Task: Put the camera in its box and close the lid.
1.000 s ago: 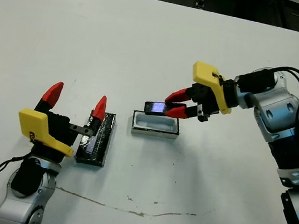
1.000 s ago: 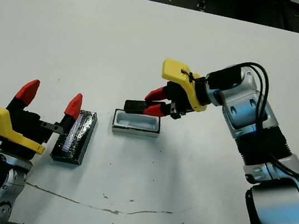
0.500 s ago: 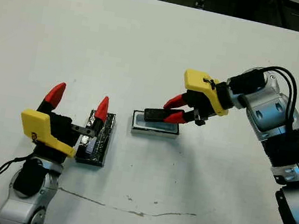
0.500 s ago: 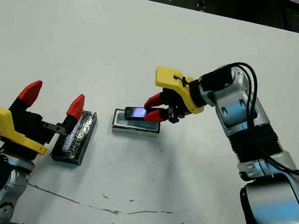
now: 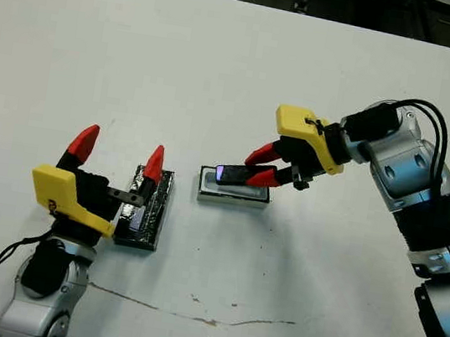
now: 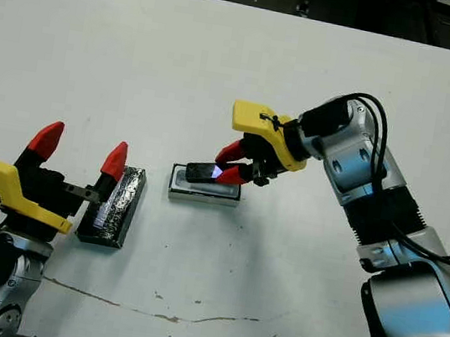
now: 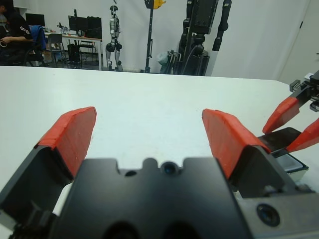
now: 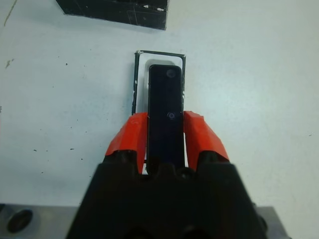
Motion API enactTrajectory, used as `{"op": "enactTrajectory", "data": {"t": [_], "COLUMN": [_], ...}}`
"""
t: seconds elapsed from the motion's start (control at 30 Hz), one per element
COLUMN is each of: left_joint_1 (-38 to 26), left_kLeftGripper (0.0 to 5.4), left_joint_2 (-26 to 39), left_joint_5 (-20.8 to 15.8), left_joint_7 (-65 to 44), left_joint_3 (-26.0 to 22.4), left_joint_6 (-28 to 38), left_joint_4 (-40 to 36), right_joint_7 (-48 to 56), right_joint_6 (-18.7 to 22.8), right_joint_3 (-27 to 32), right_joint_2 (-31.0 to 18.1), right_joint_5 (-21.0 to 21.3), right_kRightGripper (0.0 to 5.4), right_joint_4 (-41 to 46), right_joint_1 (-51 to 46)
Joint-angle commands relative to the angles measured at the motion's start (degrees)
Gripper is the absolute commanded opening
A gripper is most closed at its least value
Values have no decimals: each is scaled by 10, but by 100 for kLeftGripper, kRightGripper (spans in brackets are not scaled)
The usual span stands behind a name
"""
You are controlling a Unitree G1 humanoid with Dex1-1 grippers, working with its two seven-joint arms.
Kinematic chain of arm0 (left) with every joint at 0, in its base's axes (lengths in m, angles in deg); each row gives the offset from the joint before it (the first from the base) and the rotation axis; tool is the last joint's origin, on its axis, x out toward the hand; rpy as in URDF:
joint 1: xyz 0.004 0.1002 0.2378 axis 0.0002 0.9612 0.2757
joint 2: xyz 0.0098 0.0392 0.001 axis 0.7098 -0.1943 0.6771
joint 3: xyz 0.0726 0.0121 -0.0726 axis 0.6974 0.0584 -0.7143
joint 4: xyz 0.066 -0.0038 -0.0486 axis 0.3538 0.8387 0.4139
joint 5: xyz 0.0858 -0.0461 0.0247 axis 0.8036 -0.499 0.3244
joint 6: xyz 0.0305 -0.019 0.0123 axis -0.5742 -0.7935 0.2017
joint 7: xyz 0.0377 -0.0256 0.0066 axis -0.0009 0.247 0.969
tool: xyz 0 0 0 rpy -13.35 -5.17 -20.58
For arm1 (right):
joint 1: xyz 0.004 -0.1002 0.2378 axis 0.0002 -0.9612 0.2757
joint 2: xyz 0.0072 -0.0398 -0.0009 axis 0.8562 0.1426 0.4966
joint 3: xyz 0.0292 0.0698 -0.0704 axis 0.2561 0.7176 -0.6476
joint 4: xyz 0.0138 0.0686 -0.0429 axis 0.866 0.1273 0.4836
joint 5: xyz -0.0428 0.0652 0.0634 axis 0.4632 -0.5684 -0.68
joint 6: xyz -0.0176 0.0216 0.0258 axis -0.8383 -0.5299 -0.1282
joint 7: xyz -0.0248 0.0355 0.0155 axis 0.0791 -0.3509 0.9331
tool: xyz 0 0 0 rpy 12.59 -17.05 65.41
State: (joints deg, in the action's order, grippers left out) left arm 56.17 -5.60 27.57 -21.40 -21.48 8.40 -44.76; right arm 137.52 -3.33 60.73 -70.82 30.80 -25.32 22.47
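Note:
The lid has a deep black rim, so it will slide over the box's white sides and cover them when I lower it.
My right gripper is shut on the camera, a small flat black slab with a bluish glint. It holds the camera just above the box, a shallow white-lined tray in the middle of the table. In the right wrist view the camera lines up lengthwise over the box. The lid, flat, black and glossy, lies on the table to the left of the box. My left gripper is open, with nothing between its fingers, and one red fingertip stands over the lid's far end.
A thin dark scuff line runs across the white table near its front edge. Beyond the table's far edge, the left wrist view shows a room with stands and a seated person.
Over the last second my right gripper carried the camera only a little, down and toward the front, to just over the box's opening. The left arm barely moved.

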Motion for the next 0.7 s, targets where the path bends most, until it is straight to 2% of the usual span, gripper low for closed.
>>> {"op": "enactTrajectory", "data": {"t": [0.03,0.7], "left_joint_1": [10,12], "left_kLeftGripper": [540,540], "left_joint_2": [1,1], "left_joint_5": [-1,3], "left_joint_7": [0,-1], "left_joint_3": [1,4], "left_joint_6": [-2,4], "left_joint_4": [4,8], "right_joint_7": [-4,-10], "right_joint_6": [13,-5], "right_joint_3": [-1,-4], "right_joint_2": [-2,22], "right_joint_5": [8,10], "right_kRightGripper": [171,171], "right_joint_4": [9,-20], "right_joint_1": [2,-9]}}
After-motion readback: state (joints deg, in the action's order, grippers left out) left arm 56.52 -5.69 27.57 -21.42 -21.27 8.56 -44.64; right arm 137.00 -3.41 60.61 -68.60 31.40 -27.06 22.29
